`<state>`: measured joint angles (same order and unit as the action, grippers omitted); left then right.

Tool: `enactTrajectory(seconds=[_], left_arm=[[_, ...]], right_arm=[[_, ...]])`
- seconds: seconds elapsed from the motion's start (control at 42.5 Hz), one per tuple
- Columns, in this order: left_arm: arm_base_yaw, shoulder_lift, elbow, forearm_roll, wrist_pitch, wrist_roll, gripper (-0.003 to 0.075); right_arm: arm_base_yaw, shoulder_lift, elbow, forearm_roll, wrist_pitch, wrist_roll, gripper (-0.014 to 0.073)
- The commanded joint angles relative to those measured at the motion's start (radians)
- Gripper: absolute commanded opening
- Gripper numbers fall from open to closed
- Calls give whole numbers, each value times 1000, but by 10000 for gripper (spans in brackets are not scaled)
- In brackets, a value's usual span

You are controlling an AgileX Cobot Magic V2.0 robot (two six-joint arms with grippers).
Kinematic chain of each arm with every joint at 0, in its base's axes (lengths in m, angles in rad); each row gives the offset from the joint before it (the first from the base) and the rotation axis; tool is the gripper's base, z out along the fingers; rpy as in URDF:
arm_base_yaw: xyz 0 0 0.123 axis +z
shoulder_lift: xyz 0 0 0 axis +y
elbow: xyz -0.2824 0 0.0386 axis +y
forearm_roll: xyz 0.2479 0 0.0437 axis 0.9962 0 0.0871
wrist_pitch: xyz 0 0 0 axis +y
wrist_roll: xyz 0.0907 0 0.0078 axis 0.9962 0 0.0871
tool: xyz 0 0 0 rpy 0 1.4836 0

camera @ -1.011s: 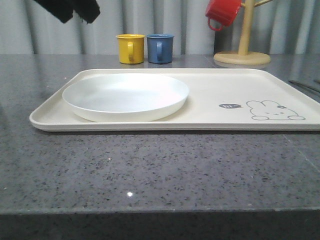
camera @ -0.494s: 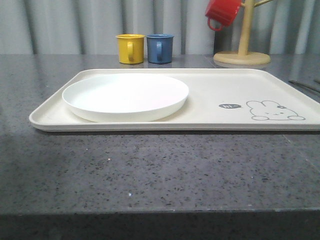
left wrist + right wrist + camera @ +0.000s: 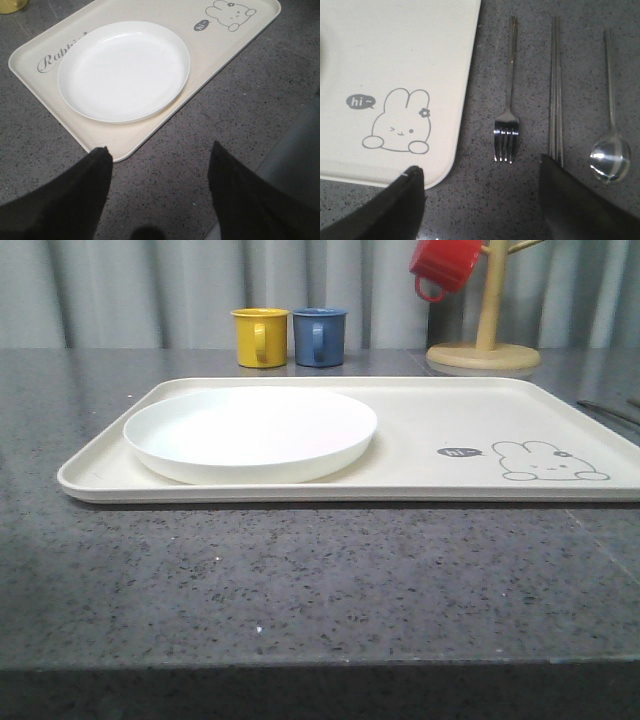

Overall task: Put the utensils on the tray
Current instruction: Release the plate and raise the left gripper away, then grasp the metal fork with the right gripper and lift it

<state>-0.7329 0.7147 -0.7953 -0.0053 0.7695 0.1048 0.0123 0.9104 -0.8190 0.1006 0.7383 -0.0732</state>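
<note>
Next, I pick up the fork with my right gripper and put it next to the white plate, because the fork lies past the tray's rabbit end, far from my left gripper.
The cream tray with a rabbit drawing lies across the dark stone table, and a round white plate sits on its left half. In the left wrist view the tray and plate lie beyond my left gripper, which is open and empty above bare table by a tray corner. In the right wrist view a silver fork, a pair of thin metal chopsticks and a spoon lie side by side on the table beside the tray. My right gripper hangs open and empty near the fork's tines.
A yellow mug and a blue mug stand behind the tray. A wooden mug tree at the back right carries a red mug. Thin metal utensil ends show at the far right edge.
A dark gripper seen at the top left of the front view one second ago has moved out of that view. The plate and tray have not moved.
</note>
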Motion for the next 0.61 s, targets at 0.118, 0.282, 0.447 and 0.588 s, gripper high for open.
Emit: enactTrajectory(seconds=[0.118,0.282,0.447,0.588], left_arm=[[-9,-2,-27,-9,-73,-10,420],[-9,-2,-27,-9,-73,-10,420],[-9,-2,-27,-9,-73,-10,420],[-9,-2,-27,-9,-73,-10,420]], right_arm=[[-5,199,-215,-51,152,-8,511],[-5,365,-343,-56,243,-8,507],[-6,515,-447,-58,291,-8,400],[-28,626,-526,-58,297,-8,332]])
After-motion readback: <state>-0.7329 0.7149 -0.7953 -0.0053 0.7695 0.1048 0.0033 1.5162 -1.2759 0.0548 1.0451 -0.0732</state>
